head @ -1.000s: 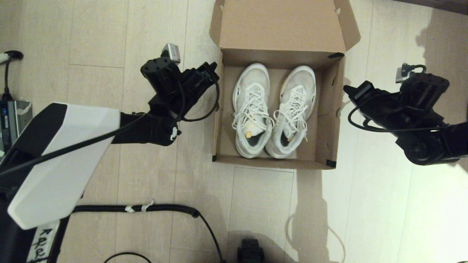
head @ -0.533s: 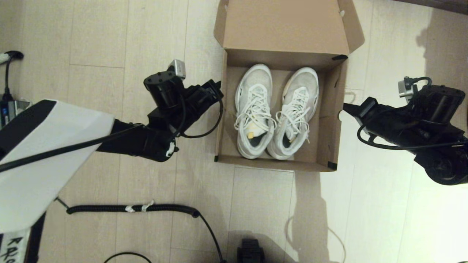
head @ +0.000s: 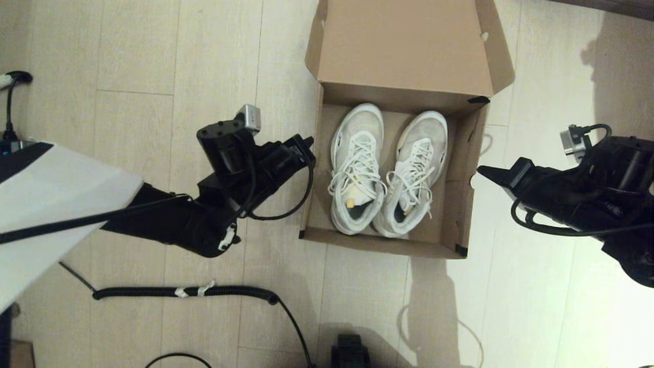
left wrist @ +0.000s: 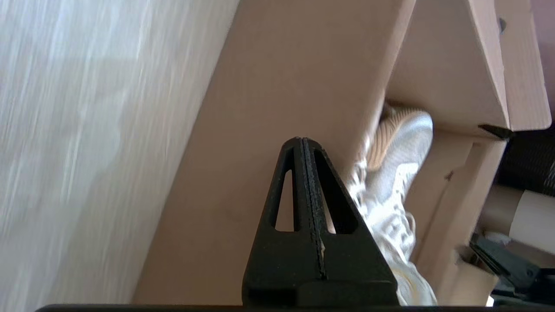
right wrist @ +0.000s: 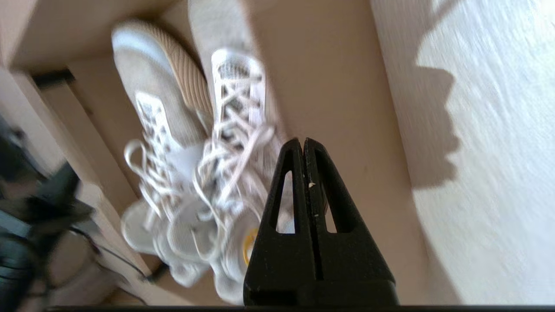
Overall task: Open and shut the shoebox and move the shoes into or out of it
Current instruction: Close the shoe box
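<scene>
The shoebox's open lid (head: 404,43) stretches far beyond the middle of the shoebox's side, so my right gripper should move to the lid's hinge corner (head: 487,100) and help draw the shoebox nearer.
The brown cardboard shoebox (head: 378,244) sits open on the floor, its flap lid (head: 403,46) folded back at the far side. Inside lie the two white sneakers, one on the left (head: 356,168) and one on the right (head: 416,174), toes pointing away. My left gripper (head: 309,145) is shut, its tip against the outside of the box's left wall (left wrist: 260,86). My right gripper (head: 483,173) is also shut, its tip at the outside of the right wall (right wrist: 342,86). In the wrist views the left gripper (left wrist: 301,141) and the right gripper (right wrist: 302,142) hold nothing; the shoes (right wrist: 217,130) show over the wall.
A coiled black cable (head: 204,292) lies on the pale wood floor in front of the box. A black part of my base (head: 350,352) shows at the near edge. Another cable (head: 10,102) runs at the far left.
The box with the shoes has slid toward me across the floor. Both shut grippers came back with it, one on each side wall.
</scene>
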